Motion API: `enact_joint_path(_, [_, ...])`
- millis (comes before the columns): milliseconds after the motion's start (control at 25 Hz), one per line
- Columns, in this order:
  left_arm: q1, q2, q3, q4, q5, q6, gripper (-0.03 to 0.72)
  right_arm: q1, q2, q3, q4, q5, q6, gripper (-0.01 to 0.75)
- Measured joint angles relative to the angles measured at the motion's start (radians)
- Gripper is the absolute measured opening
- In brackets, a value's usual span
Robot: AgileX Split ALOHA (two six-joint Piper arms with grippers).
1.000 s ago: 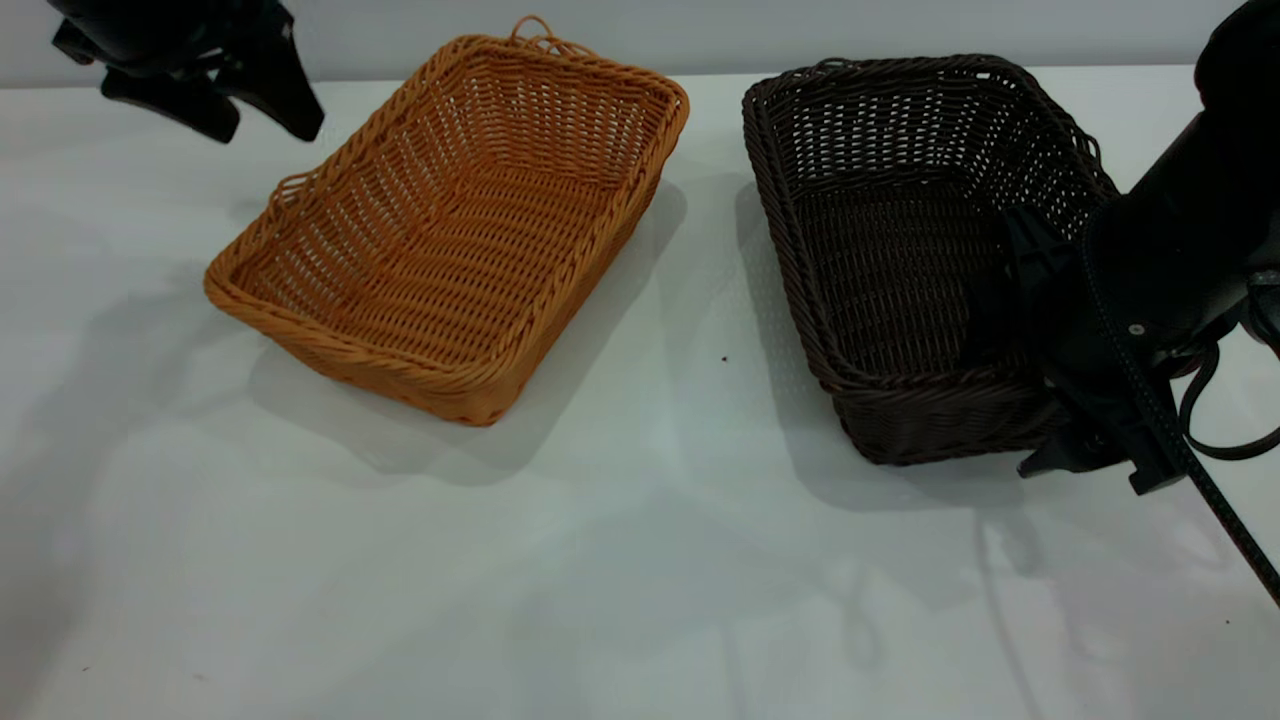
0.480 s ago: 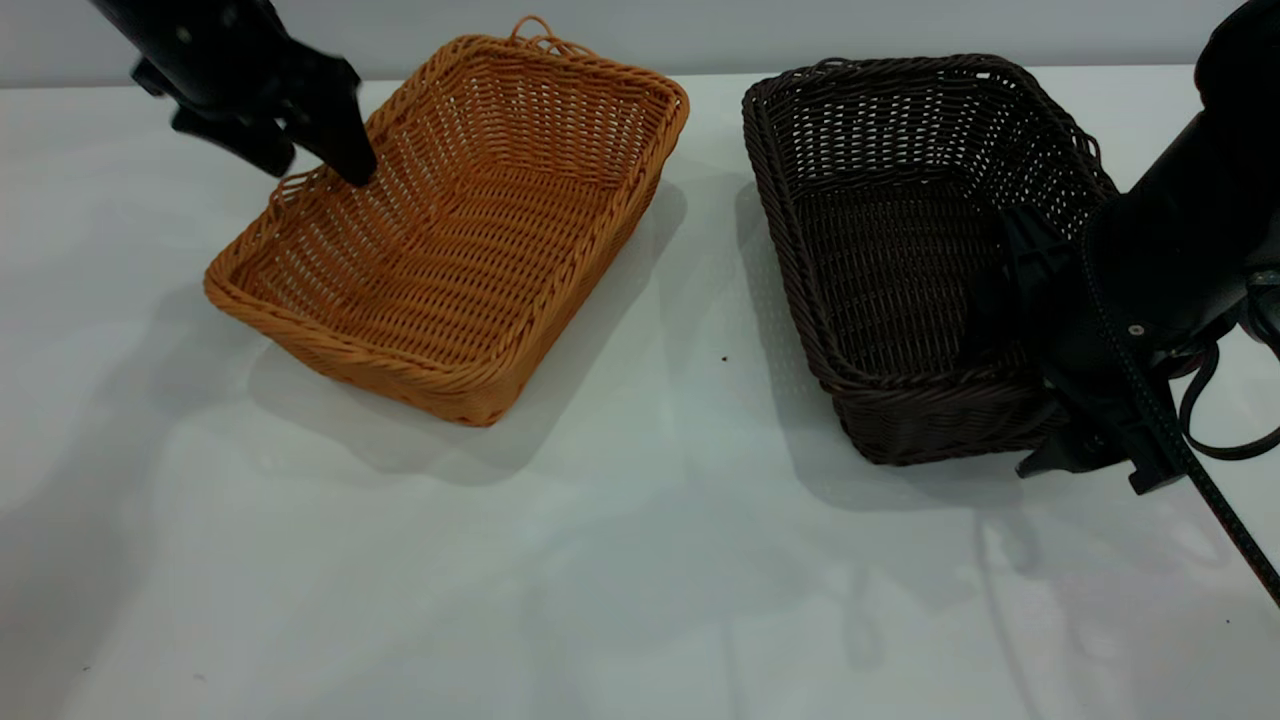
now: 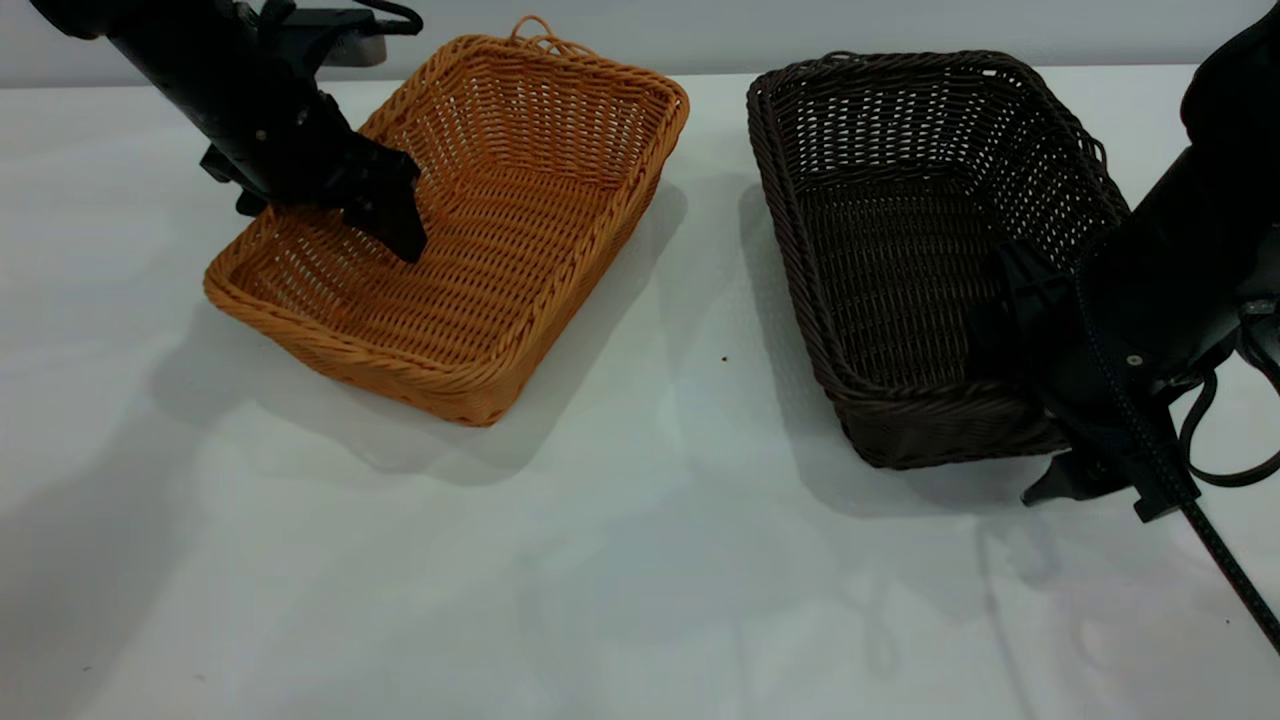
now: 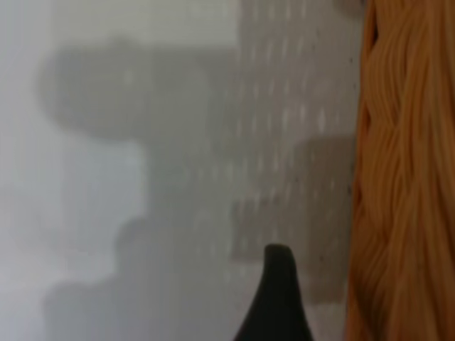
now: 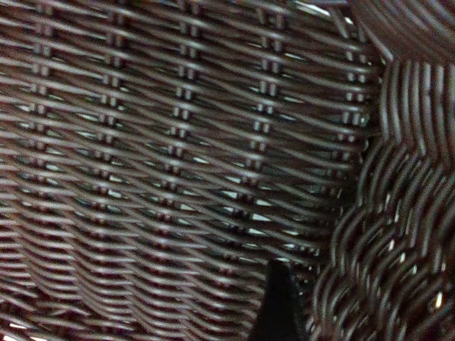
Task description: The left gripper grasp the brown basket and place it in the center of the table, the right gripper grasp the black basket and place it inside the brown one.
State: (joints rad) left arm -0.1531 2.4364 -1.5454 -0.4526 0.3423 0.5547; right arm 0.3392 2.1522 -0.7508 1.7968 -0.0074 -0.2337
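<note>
The brown basket is angled to one side. Next, I straighten it at the center with my left gripper while my right gripper lifts the black basket clear.
The brown basket lies on the table at the left. The left gripper is open and straddles its left rim, with one finger inside and one outside. In the left wrist view the outer finger stands a little apart from the braided brown basket rim. The black basket lies at the right. The right gripper is open and straddles its near right corner, one finger inside the wall and one outside. The right wrist view shows the inner finger against the black basket's weave.
The two baskets sit side by side with a strip of bare table between them. A tiny dark speck lies in that strip. The right arm's cable trails over the table at the right edge.
The left gripper has come down and to the right from the far left corner onto the brown basket's left rim. The right gripper and the black basket have shifted slightly.
</note>
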Motion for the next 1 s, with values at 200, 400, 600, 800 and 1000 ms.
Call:
enact_joint_path(200, [0.0,0.0,-0.001,0.0,-0.022,0.0,0.501,0.0,0.0,-0.001,0.0,-0.03,-0.001,0.489])
enact_joint_path(400, [0.0,0.0,-0.001,0.0,-0.027,0.001,0.383,0.0,0.0,-0.001,0.0,-0.027,-0.003,0.423])
enact_joint_path(600, [0.0,0.0,-0.001,0.0,-0.029,0.002,0.237,0.0,0.0,-0.001,0.0,0.007,-0.003,0.254])
enact_joint_path(800, [0.0,0.0,-0.001,0.0,-0.023,0.003,0.193,0.0,0.0,-0.002,0.009,0.007,0.001,0.148])
enact_joint_path(1000, [0.0,0.0,-0.001,0.002,-0.018,0.004,0.167,-0.001,-0.015,-0.002,0.002,0.001,-0.012,0.118])
